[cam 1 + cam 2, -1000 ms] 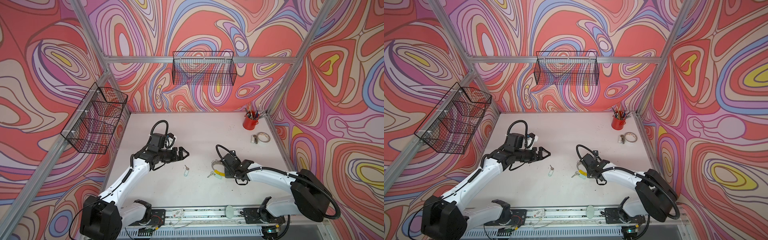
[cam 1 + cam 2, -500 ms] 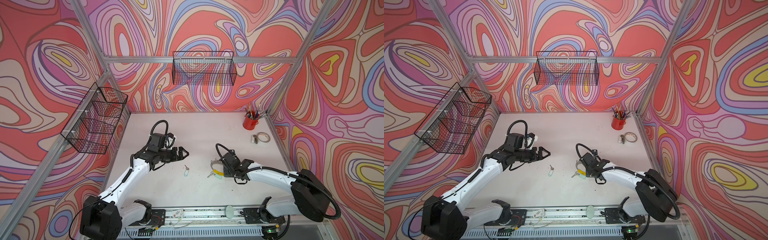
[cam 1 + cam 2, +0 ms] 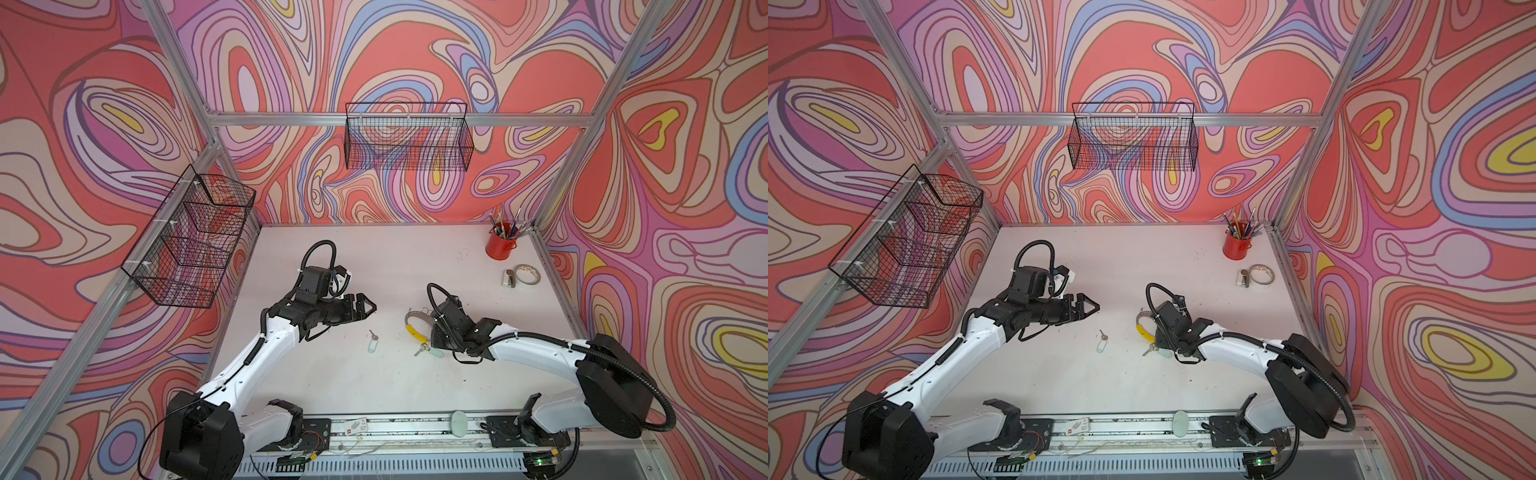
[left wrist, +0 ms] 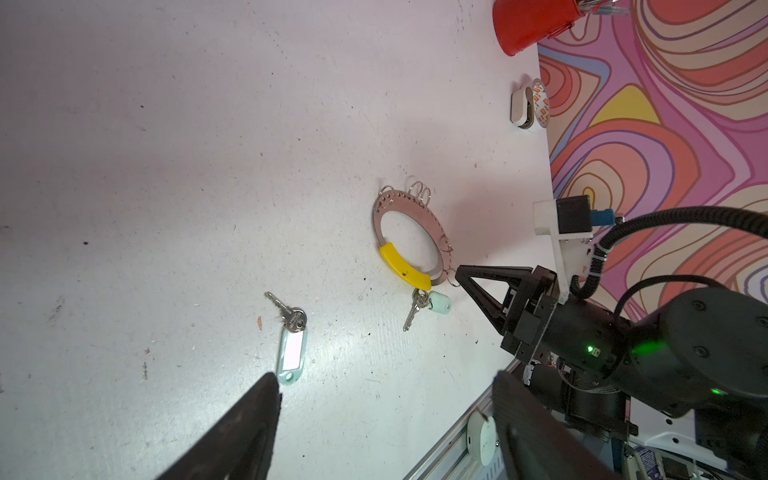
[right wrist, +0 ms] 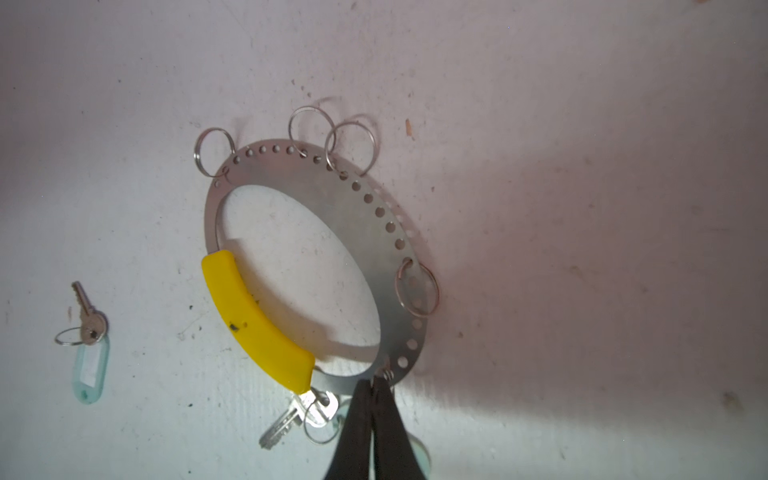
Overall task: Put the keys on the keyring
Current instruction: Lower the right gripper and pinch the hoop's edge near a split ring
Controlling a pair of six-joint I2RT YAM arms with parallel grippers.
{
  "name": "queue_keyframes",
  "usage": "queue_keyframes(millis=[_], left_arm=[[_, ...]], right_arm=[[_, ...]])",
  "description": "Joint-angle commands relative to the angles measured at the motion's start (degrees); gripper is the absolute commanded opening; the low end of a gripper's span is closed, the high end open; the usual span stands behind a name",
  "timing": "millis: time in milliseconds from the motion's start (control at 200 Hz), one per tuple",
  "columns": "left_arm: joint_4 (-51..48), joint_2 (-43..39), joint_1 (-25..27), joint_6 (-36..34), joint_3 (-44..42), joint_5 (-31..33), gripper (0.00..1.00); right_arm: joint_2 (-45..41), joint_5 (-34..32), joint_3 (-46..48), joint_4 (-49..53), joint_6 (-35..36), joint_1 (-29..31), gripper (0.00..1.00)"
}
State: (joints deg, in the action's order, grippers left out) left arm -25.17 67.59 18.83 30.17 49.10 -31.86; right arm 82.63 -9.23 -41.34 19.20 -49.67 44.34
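Note:
The keyring's rim (image 5: 349,385) is in my right gripper and open table (image 3: 397,304) is behind both keys. I should keep moving the keyring there and let go of it clear of the keys.
The keyring (image 5: 374,199), a flat grey hoop with a yellow sleeve (image 5: 253,320), stands tilted up off the table (image 4: 166,166). My right gripper (image 5: 374,382) is shut on its rim beside a small wire loop. One key (image 5: 286,424) lies on the table by the keyring's sleeve, its pale tag (image 4: 438,301) to the right of it. The other key (image 4: 291,320) lies loose on the table with its tag (image 4: 293,353), left of the keyring (image 3: 409,318) in both top views. My left gripper (image 4: 384,378) hovers open over the table just behind that loose key (image 3: 372,338), holding nothing.
A red cup of pens (image 3: 500,247) stands at the back right. A whitish tape roll (image 3: 528,274) with a small dispenser lies by the right wall. Black wire baskets (image 3: 407,141) hang on the back and left walls. A metal rail (image 3: 415,428) runs along the front edge.
The left gripper's jaws have come slightly closer together. The left arm and the keys stay where they were, while the right arm has moved left with the keyring.

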Motion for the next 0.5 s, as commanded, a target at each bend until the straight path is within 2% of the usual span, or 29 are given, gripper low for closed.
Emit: queue_keyframes(millis=[0, 496], left_arm=[[0.2, 0.2, 0.3, 0.7, 0.9, 0.6, 0.8], [1.3, -0.8, 4.6, 2.2, -0.8, 7.2, 0.74]], right_arm=[[2.2, 1.8, -0.7, -5.4, -5.4, 0.5, 0.0], [13.1, 3.7, -8.9, -13.6, -7.9, 1.3, 0.0]])
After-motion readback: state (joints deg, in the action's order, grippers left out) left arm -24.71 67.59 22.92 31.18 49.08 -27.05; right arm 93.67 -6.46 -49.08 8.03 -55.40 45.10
